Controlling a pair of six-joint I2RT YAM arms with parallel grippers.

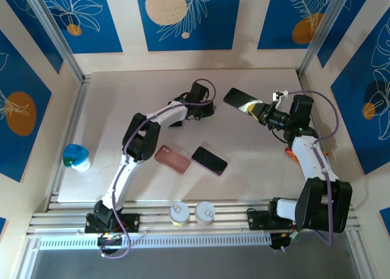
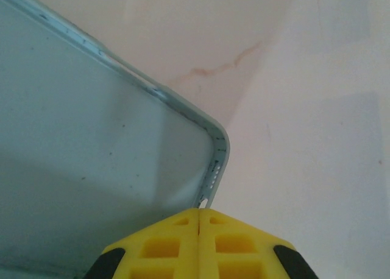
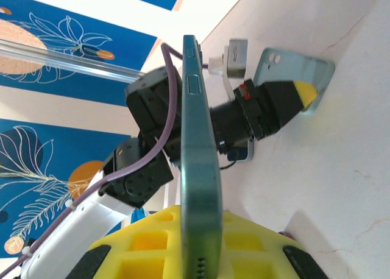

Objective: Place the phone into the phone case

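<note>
My left gripper is reaching across the pale blue case (image 3: 312, 68) where the phone must go. It should move back and brace the case at the camera cutout end (image 3: 271, 59).
A pale blue phone case (image 2: 103, 145) stands tilted on the table, and my left gripper (image 2: 200, 213) is shut on its rim at one corner. The right wrist view shows the case's back (image 3: 291, 64) with its camera cutout, next to the left gripper's yellow fingertips (image 3: 303, 93). From above, the left gripper (image 1: 198, 108) sits at the table's far middle. My right gripper (image 1: 255, 110) is shut on a dark phone (image 1: 239, 98), held off the table to the right of the case. In the right wrist view the phone (image 3: 198, 157) shows edge-on between the yellow fingers.
A pink case (image 1: 172, 158) and a second dark phone (image 1: 209, 161) lie side by side in the middle of the table (image 1: 256, 169). A blue and white object (image 1: 77, 157) sits at the left edge. Two cans (image 1: 192, 212) stand on the front rail.
</note>
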